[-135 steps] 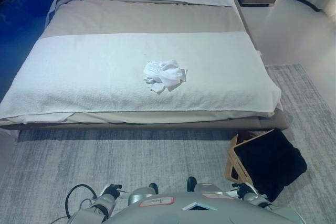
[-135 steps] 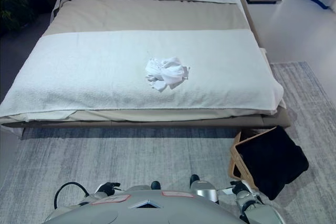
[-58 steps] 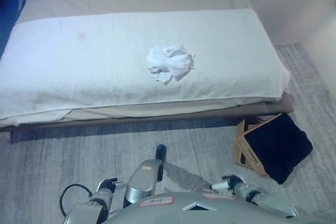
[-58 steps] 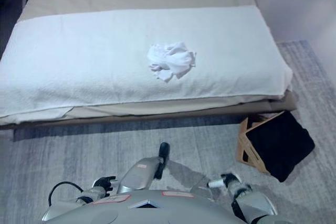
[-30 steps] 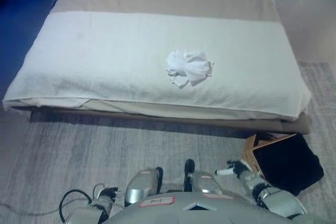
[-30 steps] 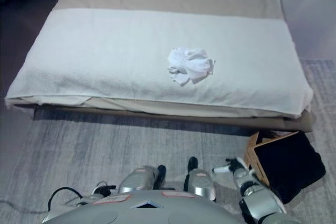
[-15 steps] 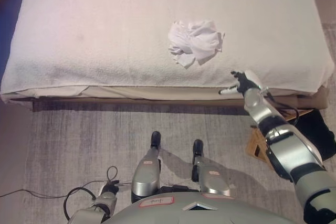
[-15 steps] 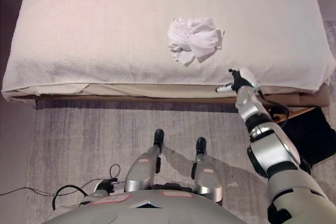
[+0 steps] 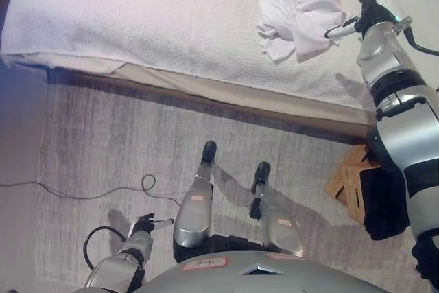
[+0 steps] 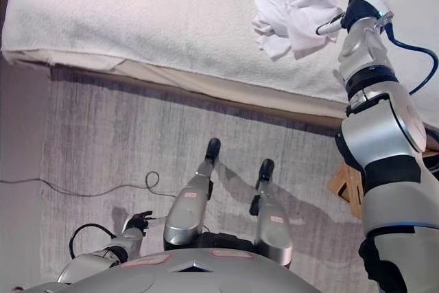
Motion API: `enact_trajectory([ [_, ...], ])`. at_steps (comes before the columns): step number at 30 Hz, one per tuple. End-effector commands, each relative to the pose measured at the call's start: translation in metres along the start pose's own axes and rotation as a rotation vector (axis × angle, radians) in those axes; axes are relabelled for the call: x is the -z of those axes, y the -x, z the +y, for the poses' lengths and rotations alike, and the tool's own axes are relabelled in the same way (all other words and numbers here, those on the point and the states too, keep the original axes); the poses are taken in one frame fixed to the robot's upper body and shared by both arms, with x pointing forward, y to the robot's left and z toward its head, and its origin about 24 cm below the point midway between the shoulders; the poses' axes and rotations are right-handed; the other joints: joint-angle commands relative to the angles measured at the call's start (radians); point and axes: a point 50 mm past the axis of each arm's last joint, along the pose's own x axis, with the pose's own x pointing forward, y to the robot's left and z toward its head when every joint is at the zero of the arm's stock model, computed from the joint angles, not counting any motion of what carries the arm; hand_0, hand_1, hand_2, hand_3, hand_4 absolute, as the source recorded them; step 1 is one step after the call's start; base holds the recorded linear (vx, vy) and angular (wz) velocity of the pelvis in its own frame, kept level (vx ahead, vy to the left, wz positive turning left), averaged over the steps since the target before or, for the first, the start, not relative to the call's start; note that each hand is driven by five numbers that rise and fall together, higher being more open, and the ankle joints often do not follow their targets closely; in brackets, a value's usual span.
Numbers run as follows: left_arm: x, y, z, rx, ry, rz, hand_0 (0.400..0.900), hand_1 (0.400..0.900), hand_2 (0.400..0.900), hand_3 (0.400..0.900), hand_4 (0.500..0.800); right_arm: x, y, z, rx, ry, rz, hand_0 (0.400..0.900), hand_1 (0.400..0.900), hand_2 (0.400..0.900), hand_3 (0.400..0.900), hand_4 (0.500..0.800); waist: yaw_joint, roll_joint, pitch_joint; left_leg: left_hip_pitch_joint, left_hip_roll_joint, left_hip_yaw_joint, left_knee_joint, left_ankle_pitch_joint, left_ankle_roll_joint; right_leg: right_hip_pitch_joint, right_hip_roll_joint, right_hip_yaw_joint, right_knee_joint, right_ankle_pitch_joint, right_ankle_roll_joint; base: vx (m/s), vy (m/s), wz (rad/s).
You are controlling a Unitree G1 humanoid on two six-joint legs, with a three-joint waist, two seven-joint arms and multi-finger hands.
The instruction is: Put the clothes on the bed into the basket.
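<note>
My gripper will make the white cloth [image 9: 302, 25] pull out long and trail along the bed when it lifts one end, because loose folds [image 9: 287, 10] are heaped together.
A crumpled white cloth [image 9: 298, 13] lies on the bed's white blanket [image 9: 137, 18] near its front edge. My right hand [image 9: 365, 12] reaches over the bed, just right of the cloth. It is open, with a straight black-tipped white finger [image 9: 336, 31] touching the cloth's right edge. The cloth also shows in the right eye view [image 10: 291, 12]. The wooden basket [image 9: 351, 184] with a black liner stands on the rug below the bed's right end, partly behind my right arm. My left hand [image 9: 145, 225] hangs low at the lower left, open and empty.
A grey rug [image 9: 103, 149] covers the floor in front of the bed. The bed's front edge [image 9: 206, 94] runs slanting across the view. Bare floor [image 9: 17, 169] lies at the far left.
The view has shifted closer to the bed and to the left. My right hand has moved from the bed's front edge up to the cloth's right side.
</note>
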Motion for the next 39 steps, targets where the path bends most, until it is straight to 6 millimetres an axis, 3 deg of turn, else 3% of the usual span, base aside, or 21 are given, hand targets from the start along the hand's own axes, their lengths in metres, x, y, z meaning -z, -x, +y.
enact_trajectory([
  [1,0.016,-0.002,0.027,-0.085,-0.068,0.056,0.9,0.9,0.9,0.9,0.8,-0.032,-0.004,-0.067,0.208,0.087,-0.099,0.9,0.9,0.9,0.9,0.8,0.009,-0.018,-0.019,-0.041,-0.013,-0.002,-0.033,0.05,0.009,-0.11,-0.061,0.013,0.161,-0.029,0.024,0.02,0.008,0.1],
  [6,0.012,-0.003,0.031,-0.089,-0.053,0.045,0.9,0.9,0.9,0.9,0.8,-0.036,-0.003,-0.084,0.227,0.102,-0.105,0.9,0.9,0.9,0.9,0.8,0.018,-0.008,0.001,-0.07,-0.018,-0.017,-0.033,0.06,0.009,-0.138,-0.064,0.005,0.177,-0.036,0.023,0.01,-0.002,0.1],
  [15,0.008,-0.003,0.034,-0.088,-0.024,0.037,0.9,0.9,0.9,0.9,0.8,-0.039,-0.003,-0.09,0.208,0.024,-0.116,0.9,0.9,0.9,0.9,0.8,0.037,0.022,0.047,-0.127,-0.027,-0.042,-0.033,0.079,0.009,-0.218,-0.072,-0.007,0.239,-0.064,0.015,0.0,-0.018,0.1],
  [24,0.001,-0.004,0.039,-0.088,0.04,0.012,0.9,0.9,0.9,0.9,0.8,-0.038,-0.002,-0.114,0.231,-0.053,-0.114,0.9,0.9,0.9,0.9,0.8,0.066,0.062,0.083,-0.209,-0.035,-0.07,-0.031,0.107,0.004,-0.332,-0.087,-0.019,0.334,-0.104,0.006,-0.01,-0.024,0.11],
  [34,-0.003,-0.004,0.042,-0.091,0.093,-0.016,0.9,0.9,0.9,0.9,0.8,-0.019,0.002,-0.152,0.299,-0.022,-0.053,0.9,0.9,0.9,0.9,0.8,0.091,0.093,0.097,-0.264,-0.045,-0.09,-0.032,0.123,-0.001,-0.425,-0.105,-0.028,0.431,-0.146,0.003,0.0,-0.026,0.09],
  [35,-0.004,-0.004,0.043,-0.094,0.101,-0.023,0.9,0.9,0.9,0.9,0.8,-0.016,0.004,-0.162,0.323,-0.021,-0.044,0.624,0.624,0.624,0.624,0.634,0.088,0.089,0.096,-0.258,-0.052,-0.09,-0.033,0.1,-0.003,-0.424,-0.108,-0.022,0.448,-0.189,0.007,0.09,-0.071,0.15],
  [36,-0.004,-0.004,0.043,-0.094,0.102,-0.023,0.9,0.9,0.9,0.9,0.8,-0.016,0.004,-0.162,0.323,-0.02,-0.044,0.565,0.565,0.565,0.565,0.599,0.087,0.089,0.096,-0.258,-0.052,-0.09,-0.033,0.1,-0.003,-0.425,-0.109,-0.022,0.449,-0.189,0.007,0.1,-0.067,0.13],
  [37,-0.004,-0.004,0.044,-0.096,0.109,-0.025,0.9,0.9,0.9,0.9,0.8,-0.016,0.005,-0.169,0.346,-0.002,-0.042,0.4,0.4,0.4,0.4,0.5,0.086,0.089,0.096,-0.259,-0.053,-0.091,-0.033,0.101,-0.004,-0.428,-0.108,-0.02,0.451,-0.191,0.007,0.0,0.0,0.0],
  [39,-0.005,-0.004,0.043,-0.096,0.117,-0.025,0.9,0.9,0.9,0.9,0.8,-0.016,0.006,-0.171,0.358,0.0,-0.043,0.4,0.4,0.4,0.4,0.5,0.084,0.088,0.097,-0.259,-0.053,-0.09,-0.033,0.1,-0.005,-0.428,-0.107,-0.018,0.452,-0.192,0.007,0.0,0.0,0.0],
])
